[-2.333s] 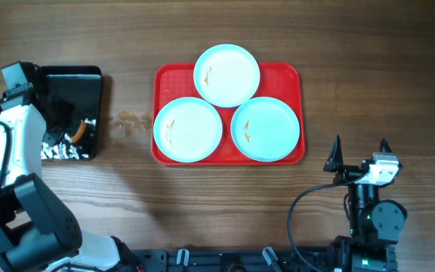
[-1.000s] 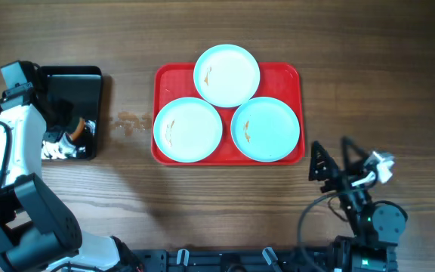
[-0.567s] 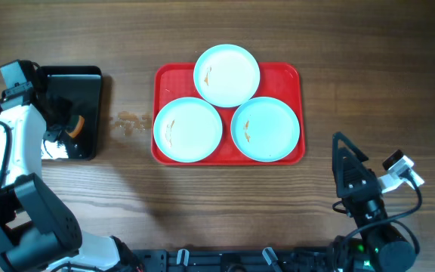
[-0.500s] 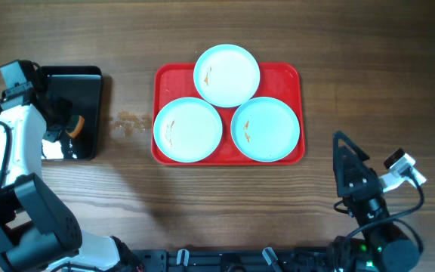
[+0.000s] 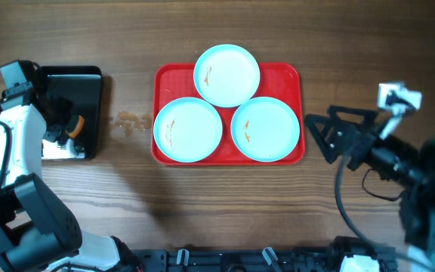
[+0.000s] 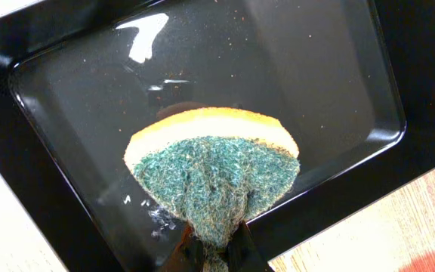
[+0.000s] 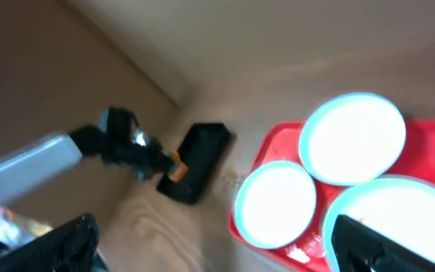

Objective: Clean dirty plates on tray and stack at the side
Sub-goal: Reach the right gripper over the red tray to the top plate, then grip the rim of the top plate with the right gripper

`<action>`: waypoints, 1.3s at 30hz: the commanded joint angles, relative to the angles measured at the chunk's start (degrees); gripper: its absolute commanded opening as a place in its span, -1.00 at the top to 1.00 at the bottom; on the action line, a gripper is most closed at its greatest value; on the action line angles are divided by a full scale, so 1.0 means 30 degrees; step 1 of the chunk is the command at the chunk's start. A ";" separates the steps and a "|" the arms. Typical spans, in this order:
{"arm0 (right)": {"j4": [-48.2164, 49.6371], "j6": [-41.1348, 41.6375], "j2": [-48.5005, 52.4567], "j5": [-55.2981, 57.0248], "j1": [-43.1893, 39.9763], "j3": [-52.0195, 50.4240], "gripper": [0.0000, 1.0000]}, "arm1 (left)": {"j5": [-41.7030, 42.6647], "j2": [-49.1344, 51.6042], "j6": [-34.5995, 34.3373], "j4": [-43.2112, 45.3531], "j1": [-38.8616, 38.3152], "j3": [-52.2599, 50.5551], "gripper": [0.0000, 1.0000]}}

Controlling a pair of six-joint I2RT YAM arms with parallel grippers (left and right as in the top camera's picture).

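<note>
A red gap (image 5: 226,115) shows beside the rim of the plate nearest the black tray. My right gripper should keep going there, open, and then close on that plate's rim (image 5: 220,119).
Three pale blue-white plates lie on the red tray (image 5: 171,79): a far plate (image 5: 226,74), a left plate (image 5: 188,129) and a right plate (image 5: 266,128), each with small orange-brown smears. My left gripper (image 6: 216,253) is shut on a green-and-orange sponge (image 6: 217,170) over the black tray (image 6: 338,174); overhead, the sponge (image 5: 72,127) shows at the left. My right gripper (image 5: 317,137) stands open just right of the red tray, nothing between its fingers. The blurred right wrist view shows the plates (image 7: 352,137) and red tray (image 7: 274,140) ahead of the gripper (image 7: 217,249).
The small black tray (image 5: 89,83) sits at the table's left edge with wet glints inside. Orange-brown specks (image 5: 131,121) mark the wood between it and the red tray. The left arm (image 5: 10,151) runs along the left side.
My right arm has swung up from the table's front edge and now points left at the red tray, jaws open throughout. The left gripper keeps the sponge, shifted slightly left over the black tray.
</note>
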 commanded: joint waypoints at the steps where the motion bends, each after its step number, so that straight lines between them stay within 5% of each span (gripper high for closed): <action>1: -0.3169 -0.5668 0.2783 0.3752 0.2557 0.3220 -1.00 | -0.0189 -0.0262 0.0182 0.0015 0.0066 0.0124 0.92; 8: -0.7104 -0.5144 0.8852 1.2983 1.0316 0.6346 -1.00 | -0.0197 -0.0262 0.0189 0.0051 0.0066 0.0124 0.92; 14: -0.4743 -0.2528 1.2196 1.3610 1.3508 0.6586 -0.99 | -0.0197 -0.0262 0.0197 -0.0007 0.0066 0.0124 0.92; 20: -0.3206 -0.1333 1.4229 1.4294 1.3602 0.6470 -0.87 | -0.0189 -0.0262 0.0189 -0.0015 0.0066 0.0124 0.91; 24: -0.2528 -0.1282 1.6626 1.4732 1.3602 0.6470 -0.03 | -0.0197 -0.0262 0.0197 -0.0168 0.0066 0.0124 0.91; 39: 0.1545 -0.0503 2.1799 1.5045 1.3580 0.6470 0.08 | -0.0189 -0.0262 0.0189 -0.0357 0.0066 0.0124 0.88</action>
